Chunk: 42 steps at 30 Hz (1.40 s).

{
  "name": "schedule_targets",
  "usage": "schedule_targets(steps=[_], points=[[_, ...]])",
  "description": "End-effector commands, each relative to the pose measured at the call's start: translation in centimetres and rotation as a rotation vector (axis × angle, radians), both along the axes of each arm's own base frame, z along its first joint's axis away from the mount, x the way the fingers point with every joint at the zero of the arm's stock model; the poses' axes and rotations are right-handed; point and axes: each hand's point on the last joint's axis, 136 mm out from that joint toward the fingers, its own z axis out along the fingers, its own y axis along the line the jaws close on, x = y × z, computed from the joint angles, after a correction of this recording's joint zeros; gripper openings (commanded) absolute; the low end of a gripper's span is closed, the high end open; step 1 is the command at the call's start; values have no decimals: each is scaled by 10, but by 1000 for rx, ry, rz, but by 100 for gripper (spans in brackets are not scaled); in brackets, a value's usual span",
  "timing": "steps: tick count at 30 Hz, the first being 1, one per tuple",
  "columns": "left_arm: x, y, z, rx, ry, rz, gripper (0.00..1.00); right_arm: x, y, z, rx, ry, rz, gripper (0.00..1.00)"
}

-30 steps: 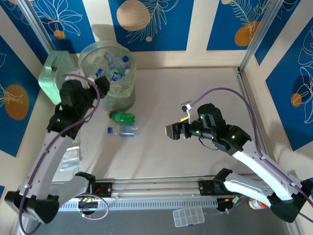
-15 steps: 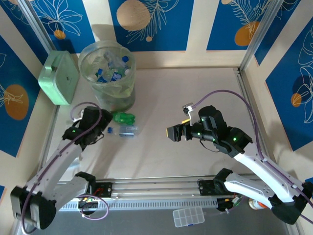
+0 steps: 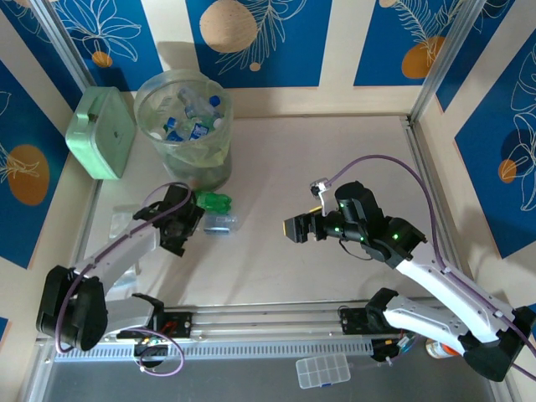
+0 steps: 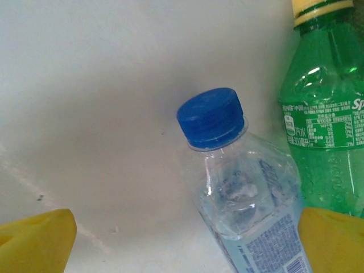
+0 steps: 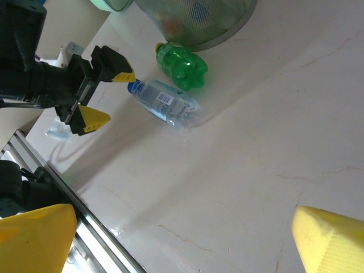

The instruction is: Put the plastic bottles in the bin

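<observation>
The clear bottle's blue cap (image 4: 211,118) is within the span of the open fingers, so my left gripper keeps moving forward until the fingers straddle the bottle's shoulder (image 4: 244,179), and then close.
Two plastic bottles lie on the table in front of the bin (image 3: 182,126), which holds several more bottles. One is a green bottle (image 3: 211,201) and the other a clear bottle (image 3: 221,223) with a blue cap (image 4: 211,116). My left gripper (image 3: 191,224) is low at the clear bottle's cap end, open; the clear bottle (image 4: 250,199) lies partly between its yellow fingertips (image 4: 34,239), off to the right side, untouched. The green bottle (image 4: 324,131) lies just beyond it. My right gripper (image 3: 295,228) hovers open and empty over mid-table, facing the clear bottle (image 5: 166,102) and the green bottle (image 5: 183,67).
A mint green square box (image 3: 102,132) stands left of the bin. The metal rail (image 3: 268,322) runs along the near edge, with a clear organiser case (image 3: 322,370) below it. Frame posts and patterned walls close the table in at the back and both sides.
My left arm has swung down from above the bin's rim to the table beside the clear bottle, and its jaws have opened wide. The right arm has barely moved.
</observation>
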Motion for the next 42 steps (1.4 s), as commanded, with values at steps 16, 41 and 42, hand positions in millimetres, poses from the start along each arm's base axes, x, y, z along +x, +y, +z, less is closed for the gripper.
schedule_targets(steps=[16, 41, 42], points=[[44, -33, -10, -100, -41, 3, 99, 2, -1, -15, -13, 18, -19, 98], [14, -35, -23, 27, 144, -204, 64, -1, -2, -23, -18, 41, -22, 98], [13, -37, -25, 30, 154, -230, 62, -1, -3, -23, -18, 40, -23, 97]])
